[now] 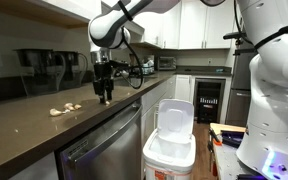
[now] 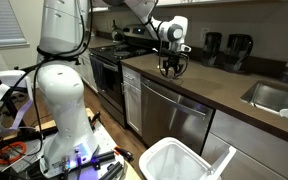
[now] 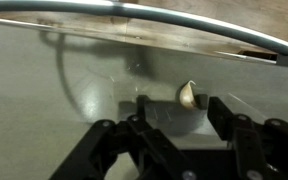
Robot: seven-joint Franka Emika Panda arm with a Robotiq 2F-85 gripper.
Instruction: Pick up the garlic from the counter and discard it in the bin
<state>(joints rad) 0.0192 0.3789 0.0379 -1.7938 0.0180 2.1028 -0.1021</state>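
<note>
The garlic clove is close to one fingertip with a gap to the other (image 3: 163,104), and the robot's gripper is already open wide enough, so it should next close on the clove (image 3: 187,95) and then lift it.
A small cream garlic clove (image 3: 188,95) lies on the dark counter (image 3: 44,90) between my fingertips in the wrist view, close against the right finger (image 3: 216,112); a gap shows on its left side. My gripper (image 3: 172,103) is open and points straight down at the counter's front edge in both exterior views (image 1: 105,97) (image 2: 171,72). More garlic pieces (image 1: 64,110) lie on the counter beside it. The white bin (image 1: 171,152) (image 2: 179,162) stands on the floor below with its lid (image 1: 174,118) raised.
A steel dishwasher front (image 1: 104,150) (image 2: 174,115) sits under the counter. Dark pitchers (image 1: 44,68) (image 2: 224,45) stand at the back wall. A sink (image 2: 274,95) is set in the counter. The white robot base (image 1: 273,156) (image 2: 64,100) stands close to the bin.
</note>
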